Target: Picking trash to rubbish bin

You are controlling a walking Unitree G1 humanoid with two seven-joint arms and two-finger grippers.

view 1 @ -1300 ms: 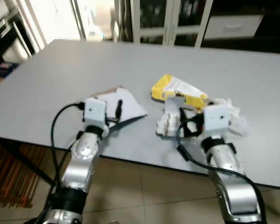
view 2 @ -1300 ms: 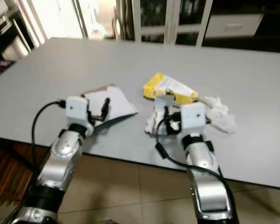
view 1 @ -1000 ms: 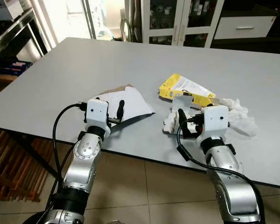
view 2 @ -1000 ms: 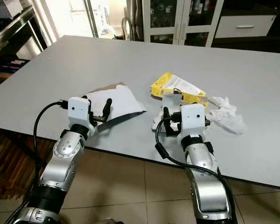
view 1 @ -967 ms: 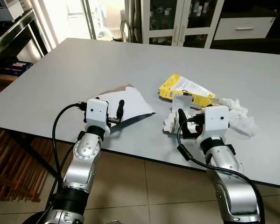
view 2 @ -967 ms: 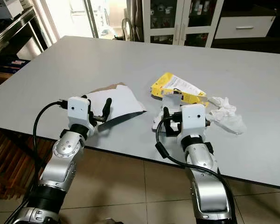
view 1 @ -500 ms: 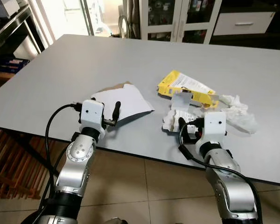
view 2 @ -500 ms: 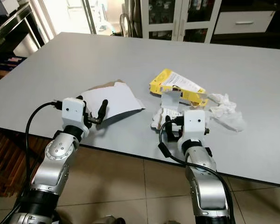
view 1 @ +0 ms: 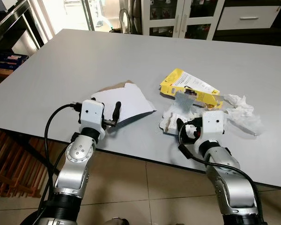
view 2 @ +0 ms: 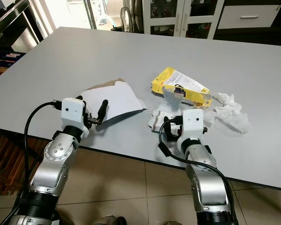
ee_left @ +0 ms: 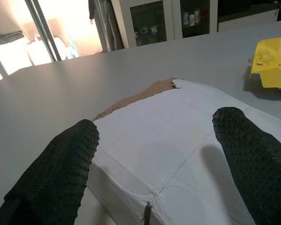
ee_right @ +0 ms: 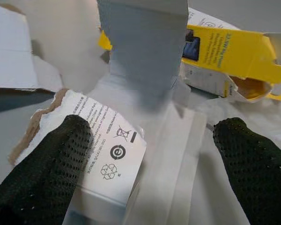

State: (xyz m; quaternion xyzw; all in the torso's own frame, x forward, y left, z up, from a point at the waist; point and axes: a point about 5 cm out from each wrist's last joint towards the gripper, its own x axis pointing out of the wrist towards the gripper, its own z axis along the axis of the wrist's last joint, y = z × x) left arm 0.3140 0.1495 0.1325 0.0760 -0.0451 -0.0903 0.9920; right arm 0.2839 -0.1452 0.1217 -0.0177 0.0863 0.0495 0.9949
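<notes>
I expect the torn white package (view 1: pixel 172 123) to come up in one piece with its panels stiffly spread when I lift, because the grey flap (view 1: pixel 183 101) stands up from its crease.
Trash lies on the grey table (view 1: pixel 75 61): a torn white cardboard box (view 1: pixel 126 99), a yellow box (view 1: pixel 189 86), a torn white printed package (view 1: pixel 174 117) and crumpled tissue (view 1: pixel 243 111). My left gripper (view 1: pixel 116 110) is open at the near edge of the cardboard sheet (ee_left: pixel 178 154), its fingers (ee_left: pixel 61 173) on either side and touching nothing. My right gripper (view 1: pixel 181 125) is open just over the white package (ee_right: pixel 107 159), with a grey flap (ee_right: pixel 143 47) and the yellow box (ee_right: pixel 229 51) beyond it.
The trash sits close to the table's near edge, above a tiled floor (view 1: pixel 145 187). Glass-door cabinets (view 1: pixel 178 18) stand behind the table. A wooden rack (view 1: pixel 9 164) is under its left side. The table's far half is bare.
The head camera has shifted, so the whole scene sits differently. Both grippers stay open at the same pieces; the right one has come down toward the white package.
</notes>
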